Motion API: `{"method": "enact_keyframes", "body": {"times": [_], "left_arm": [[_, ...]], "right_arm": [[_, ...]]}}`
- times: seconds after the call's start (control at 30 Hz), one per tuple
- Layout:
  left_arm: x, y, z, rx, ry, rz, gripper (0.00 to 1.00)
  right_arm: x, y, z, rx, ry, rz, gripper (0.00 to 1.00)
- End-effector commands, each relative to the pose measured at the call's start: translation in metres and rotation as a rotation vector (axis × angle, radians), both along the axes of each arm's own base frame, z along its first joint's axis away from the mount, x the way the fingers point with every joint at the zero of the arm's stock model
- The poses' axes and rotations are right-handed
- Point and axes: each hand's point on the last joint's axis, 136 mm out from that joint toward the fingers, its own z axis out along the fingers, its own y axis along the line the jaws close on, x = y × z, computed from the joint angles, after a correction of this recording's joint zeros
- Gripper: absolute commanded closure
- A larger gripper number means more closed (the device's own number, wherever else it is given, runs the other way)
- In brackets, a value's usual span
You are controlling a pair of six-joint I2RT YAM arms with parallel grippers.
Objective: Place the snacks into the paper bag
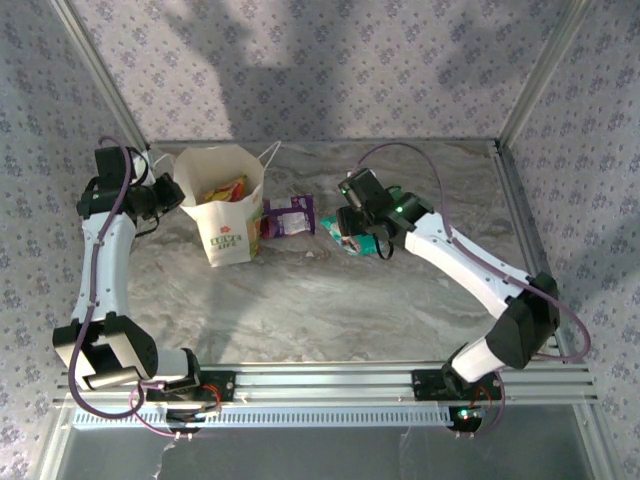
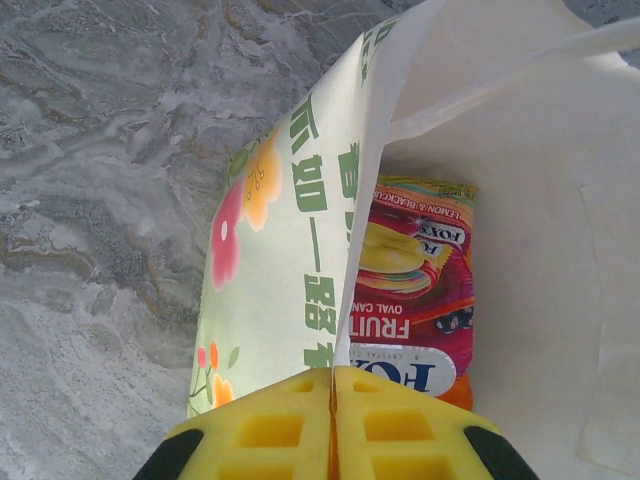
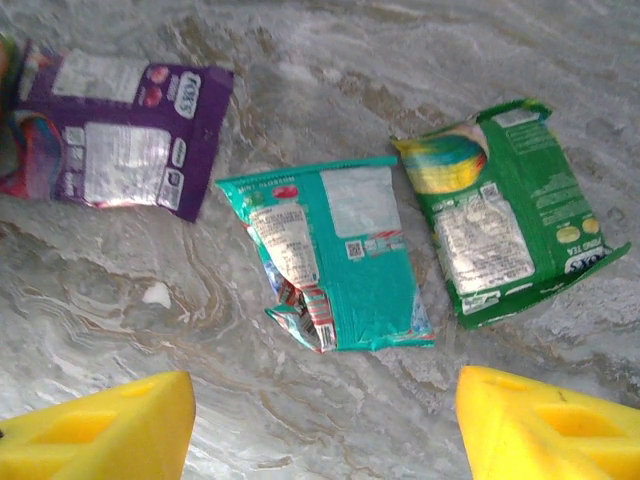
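Observation:
The teal snack's near end [image 3: 345, 332] lies free in front of my open fingers. My right gripper should keep going down toward the teal snack until they are on both sides of it, then close.
The white paper bag [image 1: 224, 222] stands open at the back left, and my left gripper [image 2: 333, 388] is shut on the top edge of its side wall [image 2: 285, 250]. An orange-yellow FOX'S snack [image 2: 418, 300] lies inside the bag [image 1: 226, 190]. On the table to the bag's right lie a purple snack [image 3: 112, 135], a teal snack [image 3: 340, 255] and a green snack [image 3: 500, 225]. My right gripper [image 3: 325, 425] hovers open above the table just short of the teal snack, nothing between its yellow fingers [image 3: 100, 435]. In the top view it [image 1: 352, 224] is over the teal snack [image 1: 362, 244], with the purple snack [image 1: 288, 215] beside the bag.
The marble-pattern tabletop [image 1: 330, 300] is bounded by patterned walls with metal frame posts [image 1: 520, 100] at the back corners. A metal rail [image 1: 330, 380] carrying both arm bases runs along the near edge.

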Motion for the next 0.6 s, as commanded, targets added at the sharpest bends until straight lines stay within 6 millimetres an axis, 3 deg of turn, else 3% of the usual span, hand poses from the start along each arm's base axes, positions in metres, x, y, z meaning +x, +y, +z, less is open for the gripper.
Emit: {"method": "enact_keyframes", "body": {"times": [0.0,0.57], "left_arm": [[-0.011,0.000,-0.013,0.006,0.058,-0.010,0.90],[-0.011,0.000,-0.017,0.008,0.073,-0.013,0.90]], "right_arm": [[-0.001,-0.008,-0.021,-0.060,0.053,-0.029,0.28],[0.012,0.006,-0.084,-0.193,0.195,-0.023,0.25]]}}
